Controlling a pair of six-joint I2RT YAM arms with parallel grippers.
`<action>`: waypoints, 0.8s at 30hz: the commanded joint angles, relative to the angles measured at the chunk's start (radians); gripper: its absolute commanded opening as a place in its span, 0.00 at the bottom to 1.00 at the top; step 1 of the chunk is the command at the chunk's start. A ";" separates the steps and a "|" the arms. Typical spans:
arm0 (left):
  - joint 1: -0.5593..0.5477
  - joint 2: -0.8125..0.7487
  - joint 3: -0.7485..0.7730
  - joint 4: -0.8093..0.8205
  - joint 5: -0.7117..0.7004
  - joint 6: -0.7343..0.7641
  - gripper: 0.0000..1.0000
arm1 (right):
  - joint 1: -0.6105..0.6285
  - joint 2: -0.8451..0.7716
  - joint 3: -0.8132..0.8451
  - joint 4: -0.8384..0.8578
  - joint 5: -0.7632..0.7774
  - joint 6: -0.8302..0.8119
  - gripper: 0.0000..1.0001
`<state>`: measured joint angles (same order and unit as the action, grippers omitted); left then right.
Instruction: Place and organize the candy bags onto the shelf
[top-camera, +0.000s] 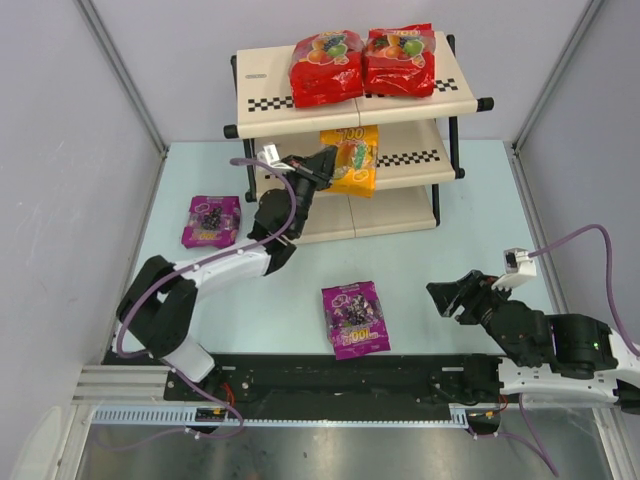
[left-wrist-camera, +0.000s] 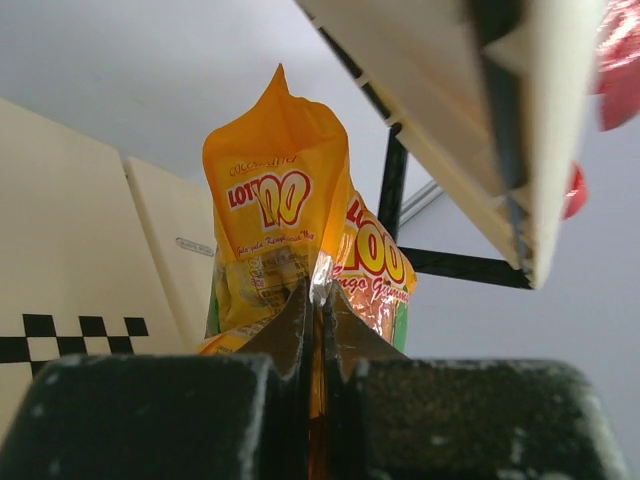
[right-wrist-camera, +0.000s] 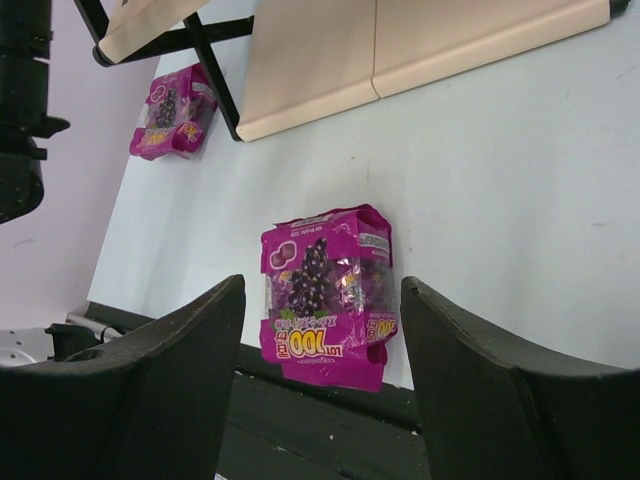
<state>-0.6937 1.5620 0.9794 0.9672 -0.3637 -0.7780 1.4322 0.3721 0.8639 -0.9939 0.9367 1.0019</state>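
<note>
I should go on moving my left gripper inward before I let go of the orange-yellow bag (top-camera: 354, 162) at the middle level (top-camera: 394, 172), because the bag is below the top panel and that level is open.
The shelf (top-camera: 262, 88) stands at the back, with two red candy bags (top-camera: 325, 68) (top-camera: 400, 60) side by side on its top tier. My left gripper (top-camera: 322, 166) is shut on the orange-yellow bag (top-camera: 353, 158) and holds it at the middle tier; in the left wrist view the bag (left-wrist-camera: 270, 215) rises from the closed jaws under the top panel (left-wrist-camera: 450, 110). One purple bag (top-camera: 356, 318) lies on the table near the front, also in the right wrist view (right-wrist-camera: 325, 295). Another purple bag (top-camera: 210, 220) lies left of the shelf. My right gripper (top-camera: 447, 296) is open and empty, right of the near purple bag.
The table's black front rail (top-camera: 330, 375) runs just in front of the near purple bag. Grey walls close in the left, right and back sides. The shelf's bottom tier (top-camera: 385, 212) stands behind the near purple bag and right of the other.
</note>
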 joint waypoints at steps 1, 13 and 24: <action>0.014 0.045 0.105 0.211 -0.007 -0.082 0.00 | 0.004 -0.024 -0.002 -0.017 0.051 0.029 0.68; 0.040 0.132 0.189 0.240 -0.038 -0.122 0.00 | 0.005 -0.045 0.000 -0.048 0.076 0.030 0.69; 0.048 0.191 0.176 0.254 -0.014 -0.191 1.00 | 0.005 -0.039 0.000 -0.057 0.073 0.033 0.73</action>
<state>-0.6567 1.7493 1.1057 1.0946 -0.3912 -0.9169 1.4322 0.3347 0.8639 -1.0405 0.9642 1.0130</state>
